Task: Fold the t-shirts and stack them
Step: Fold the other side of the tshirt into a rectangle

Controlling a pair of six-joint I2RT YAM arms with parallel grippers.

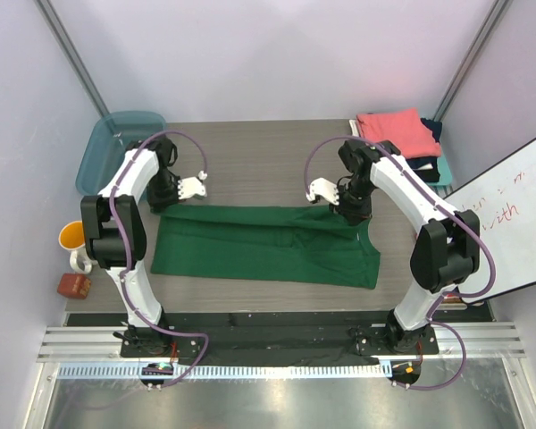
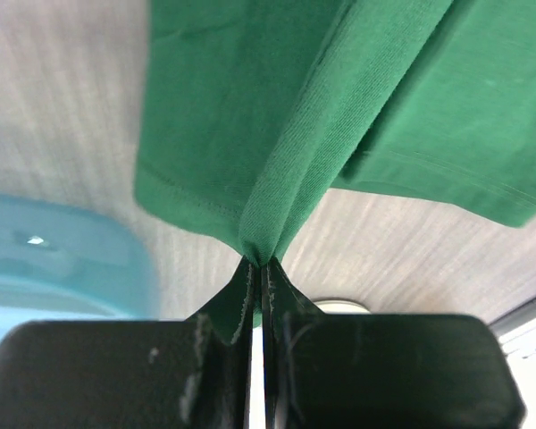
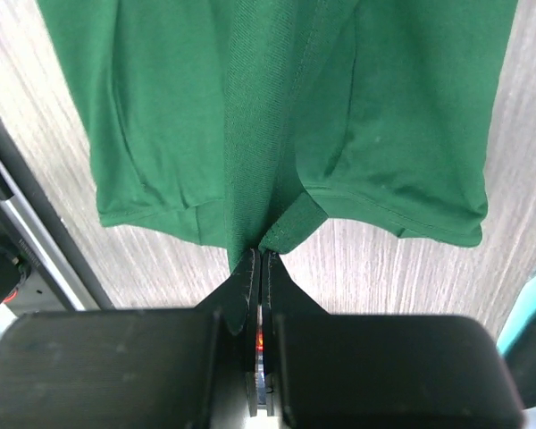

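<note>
The t-shirt's held strip (image 1: pixel 259 214) is straight from gripper to gripper over the t-shirt's flat lower layer (image 1: pixel 335 257), so the robot's right gripper keeps laying the strip down and lets go of it there.
A dark green t-shirt (image 1: pixel 259 246) lies folded into a long band across the middle of the table. My left gripper (image 1: pixel 167 206) is shut on its far left edge. In the left wrist view the cloth (image 2: pixel 277 107) bunches into a ridge that runs into the closed fingertips (image 2: pixel 261 261). My right gripper (image 1: pixel 353 217) is shut on the far right edge, and the right wrist view shows the shirt (image 3: pixel 277 107) pinched at a hem fold between the tips (image 3: pixel 263 252). A stack of folded t-shirts, coral-pink on top (image 1: pixel 395 132), sits at the back right corner.
A translucent teal tub (image 1: pixel 116 147) stands at the back left, also in the left wrist view (image 2: pixel 62 259). An orange mug (image 1: pixel 71 237) and a small brown object (image 1: pixel 73 284) sit on the table at its left edge. A whiteboard (image 1: pixel 509 214) leans at the right.
</note>
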